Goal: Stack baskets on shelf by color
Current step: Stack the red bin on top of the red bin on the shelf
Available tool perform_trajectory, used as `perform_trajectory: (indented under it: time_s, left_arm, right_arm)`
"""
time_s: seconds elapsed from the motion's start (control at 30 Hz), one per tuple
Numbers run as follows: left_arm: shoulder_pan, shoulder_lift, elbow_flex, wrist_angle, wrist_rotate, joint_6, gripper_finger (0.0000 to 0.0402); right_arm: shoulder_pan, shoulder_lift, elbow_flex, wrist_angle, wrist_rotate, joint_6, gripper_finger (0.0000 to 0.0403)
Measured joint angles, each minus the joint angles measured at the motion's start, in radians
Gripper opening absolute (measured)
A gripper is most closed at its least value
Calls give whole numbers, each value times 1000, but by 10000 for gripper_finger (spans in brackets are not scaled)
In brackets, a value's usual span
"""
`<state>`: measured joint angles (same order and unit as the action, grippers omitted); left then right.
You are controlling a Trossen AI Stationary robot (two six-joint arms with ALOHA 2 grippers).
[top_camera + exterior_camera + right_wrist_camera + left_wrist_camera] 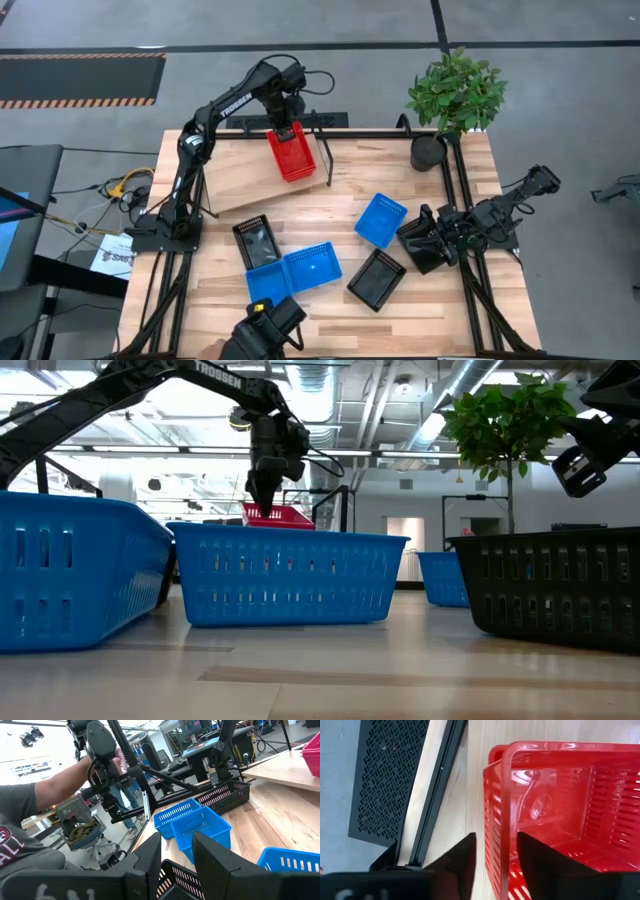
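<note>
I should lift my left gripper clear, close it and push the upper basket [294,158] down, because the red basket sits slanted and high in the second red basket [497,754].
A red basket [293,155] [560,795] lies on the tilted plywood shelf [245,175] at the table's far side. It seems to sit inside a second red basket, whose rim [492,754] shows just outside it. My left gripper [284,130] [496,837] points down over the basket's far end. It is open, with one finger outside the end wall and one inside. My right gripper [420,243] [176,855] waits open at the table's right edge with nothing between its fingers. My left gripper straddles the red basket's end wall [498,845] from above, pointing down. Bare shelf shows between the outer finger [462,862] and the wall. Whether the inner finger [537,865] touches the wall I cannot tell. The basket rests on the shelf.
Three blue baskets [381,218] [312,266] [266,284] and three black ones [255,240] [377,278] lie on the tabletop nearer the front. A potted plant [455,95] stands at the far right corner. A person [30,820] sits at the table's near side.
</note>
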<state>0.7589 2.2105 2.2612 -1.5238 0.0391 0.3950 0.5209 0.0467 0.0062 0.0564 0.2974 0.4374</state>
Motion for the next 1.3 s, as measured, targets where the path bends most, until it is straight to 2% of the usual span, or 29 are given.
perform_trajectory:
  time_s: [0.17,0.3,0.43,0.53,0.57,0.63,0.73,0.93,1.3]
  left_arm:
    - [0,1,39,-17,-66,1,178]
    - [2,-9,96,-8,-107,14,180]
    - [4,-55,86,13,-81,41,136]
    - [8,-71,86,18,-74,29,66]
    - [9,-71,86,18,-62,22,37]
    - [16,-71,85,20,5,5,12]
    - [26,-67,85,32,125,3,7]
    - [67,-63,33,94,252,-9,1]
    - [164,-62,-112,156,324,-71,0]
  right_arm:
    - [0,0,0,0,0,0,134]
    - [0,0,0,0,0,0,134]
    - [0,0,0,0,0,0,134]
    - [0,0,0,0,0,0,134]
    - [0,0,0,0,0,0,134]
    - [0,0,0,0,0,0,134]
    - [0,0,0,0,0,0,134]
    - [0,0,0,0,0,0,134]
    - [0,0,0,0,0,0,134]
